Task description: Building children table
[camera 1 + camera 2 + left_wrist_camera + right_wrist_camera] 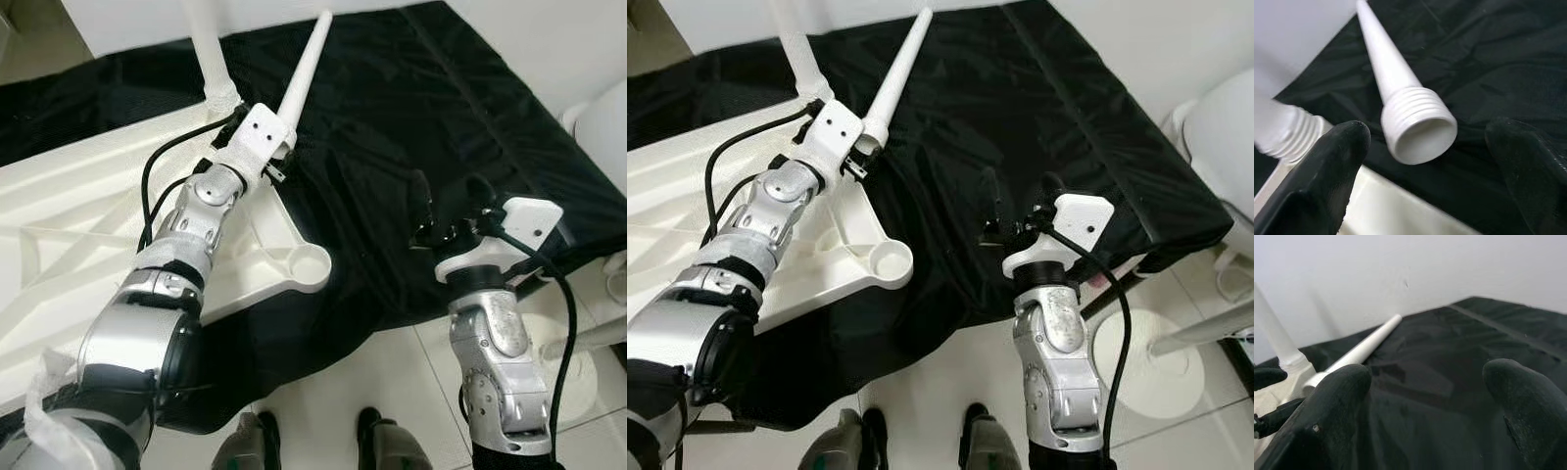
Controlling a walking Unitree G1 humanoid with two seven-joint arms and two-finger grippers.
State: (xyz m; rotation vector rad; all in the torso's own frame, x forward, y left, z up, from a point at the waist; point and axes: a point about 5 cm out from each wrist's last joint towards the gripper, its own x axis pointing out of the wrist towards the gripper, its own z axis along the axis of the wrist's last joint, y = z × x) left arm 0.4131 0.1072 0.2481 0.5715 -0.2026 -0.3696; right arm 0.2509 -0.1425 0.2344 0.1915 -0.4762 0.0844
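The threaded end gapes hollow (1426,140), so a finger will go inside the loose tapered leg (1391,63), and the leg will come up by its rim when the robot lifts.
The white children's tabletop (69,235) lies upside down on a black cloth (411,108). One white leg (211,49) stands screwed into its far corner. An empty round socket (309,266) shows at the near corner. A loose tapered leg (306,69) lies on the cloth, its threaded end (1418,115) toward me. My left gripper (1425,142) is open, one finger on each side of that threaded end, with gaps on both sides. My right gripper (451,201) hovers open over the cloth near its front edge, holding nothing.
A white rounded object (602,127) stands at the right beside the cloth-covered surface. A round white base (1141,367) rests on the tiled floor below it. My feet (313,441) stand on the tiles at the cloth's front edge.
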